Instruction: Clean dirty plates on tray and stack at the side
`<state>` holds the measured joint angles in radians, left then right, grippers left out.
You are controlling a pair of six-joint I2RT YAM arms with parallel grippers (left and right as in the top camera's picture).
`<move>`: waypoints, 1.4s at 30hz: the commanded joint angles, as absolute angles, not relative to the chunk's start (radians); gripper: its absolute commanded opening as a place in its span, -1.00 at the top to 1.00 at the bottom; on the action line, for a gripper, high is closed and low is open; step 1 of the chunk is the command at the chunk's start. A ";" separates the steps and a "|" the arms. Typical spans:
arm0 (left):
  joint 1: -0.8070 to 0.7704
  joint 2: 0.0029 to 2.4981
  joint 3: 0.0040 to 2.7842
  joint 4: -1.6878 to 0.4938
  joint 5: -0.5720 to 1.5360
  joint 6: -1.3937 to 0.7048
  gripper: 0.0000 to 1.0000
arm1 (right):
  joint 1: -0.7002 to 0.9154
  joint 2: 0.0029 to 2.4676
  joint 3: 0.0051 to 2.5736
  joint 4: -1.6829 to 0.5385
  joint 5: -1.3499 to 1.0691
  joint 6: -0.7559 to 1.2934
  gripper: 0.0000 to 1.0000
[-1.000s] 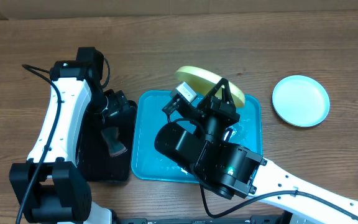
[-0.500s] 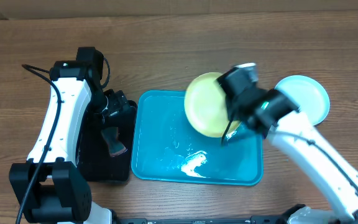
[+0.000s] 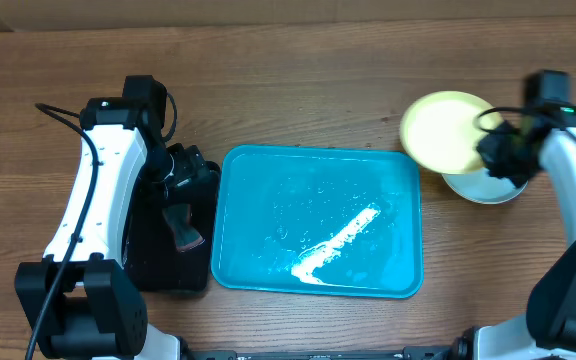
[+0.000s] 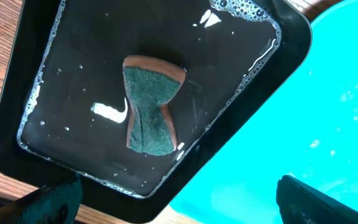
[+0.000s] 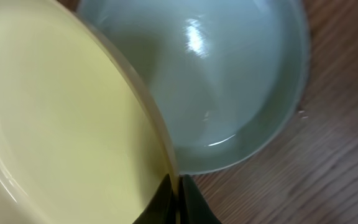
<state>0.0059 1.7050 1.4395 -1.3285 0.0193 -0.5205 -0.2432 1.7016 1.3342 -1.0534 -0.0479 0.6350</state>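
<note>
The yellow-green plate (image 3: 441, 130) is hanging face up, partly above the empty light blue plate (image 3: 476, 187), so the robot's right gripper should keep bringing it across and down until one plate sits inside the other.
My right gripper (image 3: 496, 152) (image 5: 179, 202) is shut on the rim of a yellow-green plate (image 3: 445, 130) (image 5: 61, 118), holding it tilted just above and left of the light blue plate (image 3: 486, 187) (image 5: 229, 81) that lies on the table at the right. The cyan tray (image 3: 258, 170) (image 4: 347, 93) sits mid-table holding no plates, with a white glare of light on its wet bottom. My left gripper (image 3: 176, 190) (image 4: 179, 208) is open, hovering over the corner of the black tray, with nothing between its fingers (image 4: 51, 199).
A black tray (image 3: 158, 270) (image 4: 73, 50) with soapy water lies left of the cyan tray, holding a brown-and-green sponge (image 3: 181, 225) (image 4: 150, 102). The left arm (image 3: 93, 190) stands over it. Bare wood table lies behind the trays.
The right arm has carried the yellow-green plate from over the cyan tray rightward to above the light blue plate. The tray's glare now shows. The left arm has stayed still.
</note>
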 commanded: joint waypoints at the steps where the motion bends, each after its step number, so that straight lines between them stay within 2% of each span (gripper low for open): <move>1: -0.001 1.690 1.458 -1.331 0.020 -0.516 -1.00 | -0.351 1.735 1.348 -1.060 -0.106 0.651 0.92; 7: -0.001 1.690 1.458 -1.332 0.019 -0.516 -1.00 | -0.447 1.791 1.348 -1.060 -0.107 0.635 0.92; 21: -0.001 1.690 1.458 -1.332 0.020 -0.516 -0.99 | -0.445 1.841 1.346 -1.042 -0.064 0.629 0.92; 23: -0.001 1.690 1.458 -1.332 0.019 -0.516 -1.00 | -0.451 1.842 1.346 -1.042 -0.053 0.629 0.87; 26: -0.001 1.690 1.458 -1.332 0.019 -0.516 -1.00 | -0.454 1.842 1.346 -1.049 -0.052 0.620 0.43; 28: -0.001 1.690 1.458 -1.332 0.019 -0.516 -1.00 | -0.454 1.842 1.346 -1.058 -0.042 0.621 0.38; 30: -0.001 1.690 1.458 -1.332 0.020 -0.516 -1.00 | -0.454 1.842 1.346 -1.055 -0.046 0.620 -0.19; 31: -0.001 1.690 1.458 -1.332 0.020 -0.516 -1.00 | -0.454 1.842 1.346 -1.050 -0.047 0.598 -0.28; 33: -0.001 1.690 1.458 -1.332 0.019 -0.516 -1.00 | -0.454 1.839 1.351 -1.052 -0.047 0.551 -0.32; 35: -0.001 1.690 1.458 -1.330 0.017 -0.516 -1.00 | -0.450 1.828 1.368 -1.070 -0.048 0.522 -0.60; 36: -0.001 1.690 1.458 -1.328 0.015 -0.516 -1.00 | -0.449 1.819 1.381 -1.087 -0.047 0.522 -0.64; 37: -0.001 1.690 1.458 -1.326 0.012 -0.516 -1.00 | -0.447 1.809 1.398 -1.103 -0.047 0.522 -0.77; 38: -0.001 1.690 1.458 -1.324 0.003 -0.515 -0.97 | -0.443 1.792 1.422 -1.124 -0.047 0.522 -1.00; 42: -0.001 1.684 1.462 -1.309 -0.019 -0.466 -0.93 | -0.410 1.708 1.517 -1.180 -0.047 0.436 -1.00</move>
<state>0.0059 1.7050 1.4399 -1.3163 0.0067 -0.5125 -0.4381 1.8145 1.4330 -1.1744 -0.0521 0.5106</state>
